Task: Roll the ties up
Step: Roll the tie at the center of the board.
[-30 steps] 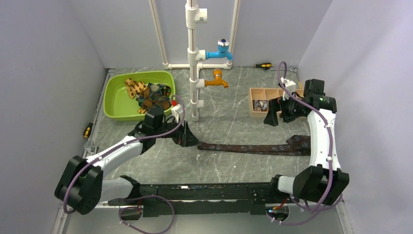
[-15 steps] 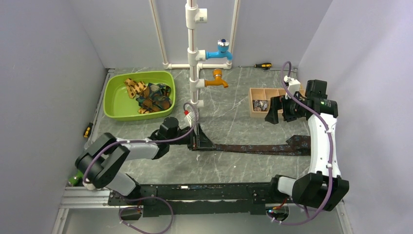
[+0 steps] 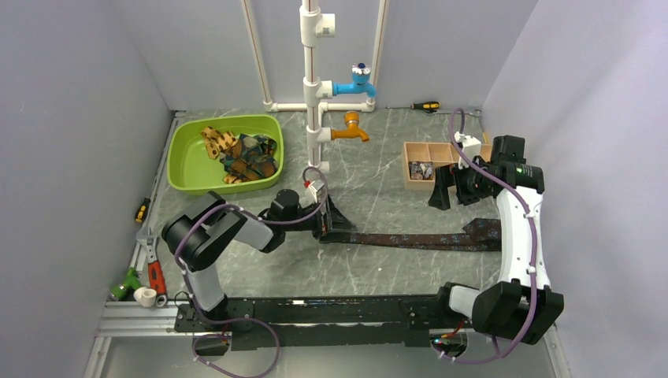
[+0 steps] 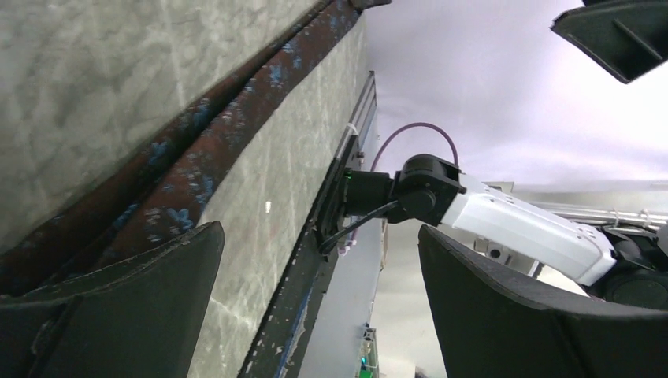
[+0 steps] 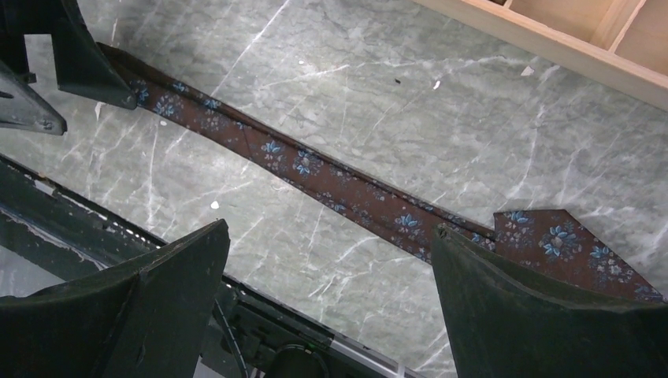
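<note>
The tie's narrow end is outside the fingers of the robot's slanted left gripper, so next the gripper moves back, points its fingers down and straddles the tie from above before it starts to roll.
A dark brown tie (image 3: 417, 239) with small blue flowers lies flat across the table, narrow end at the left and wide end at the right. My left gripper (image 3: 329, 223) is low at the narrow end and open; in the left wrist view (image 4: 319, 236) one finger (image 4: 118, 315) rests by the tie (image 4: 181, 181). My right gripper (image 3: 441, 193) is open and empty, raised above the tie's right half. The right wrist view (image 5: 329, 228) shows the tie (image 5: 354, 189) between the spread fingers. More ties (image 3: 244, 153) lie heaped in a green basin (image 3: 185, 161).
A white pipe stand (image 3: 313, 94) with a blue and an orange tap stands behind the tie. A wooden compartment box (image 3: 429, 153) sits at the back right. Hand tools (image 3: 150, 272) lie along the left edge, and a screwdriver (image 3: 425, 105) lies at the back.
My left arm has folded in and its gripper has moved right and down along the table to the tie's narrow end. The right gripper has hardly moved.
</note>
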Robot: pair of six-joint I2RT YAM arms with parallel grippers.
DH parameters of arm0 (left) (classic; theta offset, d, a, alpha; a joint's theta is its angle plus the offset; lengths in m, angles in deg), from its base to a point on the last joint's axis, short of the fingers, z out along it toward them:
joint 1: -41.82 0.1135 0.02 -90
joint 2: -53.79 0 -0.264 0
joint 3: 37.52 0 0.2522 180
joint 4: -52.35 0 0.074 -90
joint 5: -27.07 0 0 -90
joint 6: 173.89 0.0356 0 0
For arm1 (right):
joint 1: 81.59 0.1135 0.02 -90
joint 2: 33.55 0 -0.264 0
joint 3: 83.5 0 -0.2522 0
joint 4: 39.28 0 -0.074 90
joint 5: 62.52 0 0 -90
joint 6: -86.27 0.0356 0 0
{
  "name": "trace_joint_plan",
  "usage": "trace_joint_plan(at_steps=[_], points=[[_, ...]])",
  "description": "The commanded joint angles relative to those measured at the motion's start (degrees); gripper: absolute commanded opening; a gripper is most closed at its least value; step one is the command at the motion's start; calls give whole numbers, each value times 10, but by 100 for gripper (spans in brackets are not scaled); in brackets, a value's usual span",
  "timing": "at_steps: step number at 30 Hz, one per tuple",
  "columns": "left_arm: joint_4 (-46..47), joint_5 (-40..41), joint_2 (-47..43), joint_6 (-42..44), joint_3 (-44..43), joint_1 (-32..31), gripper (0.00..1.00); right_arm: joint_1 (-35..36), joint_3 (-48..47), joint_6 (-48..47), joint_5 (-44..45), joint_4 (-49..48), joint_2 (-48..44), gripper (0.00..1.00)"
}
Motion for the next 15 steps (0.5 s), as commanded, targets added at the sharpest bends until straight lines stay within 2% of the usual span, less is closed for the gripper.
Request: trace_joint_plan(at_steps=[1, 6, 10, 15], points=[[29, 28, 25, 9, 19, 9, 99, 0, 4, -21, 11, 9, -4, 100], [42, 32, 82, 31, 25, 16, 99, 0, 8, -29, 16, 11, 3, 100], [82, 0, 140, 19, 3, 29, 99, 0, 16, -42, 4, 24, 2, 100], [153, -56, 100, -10, -9, 34, 99, 0, 5, -51, -32, 32, -9, 100]])
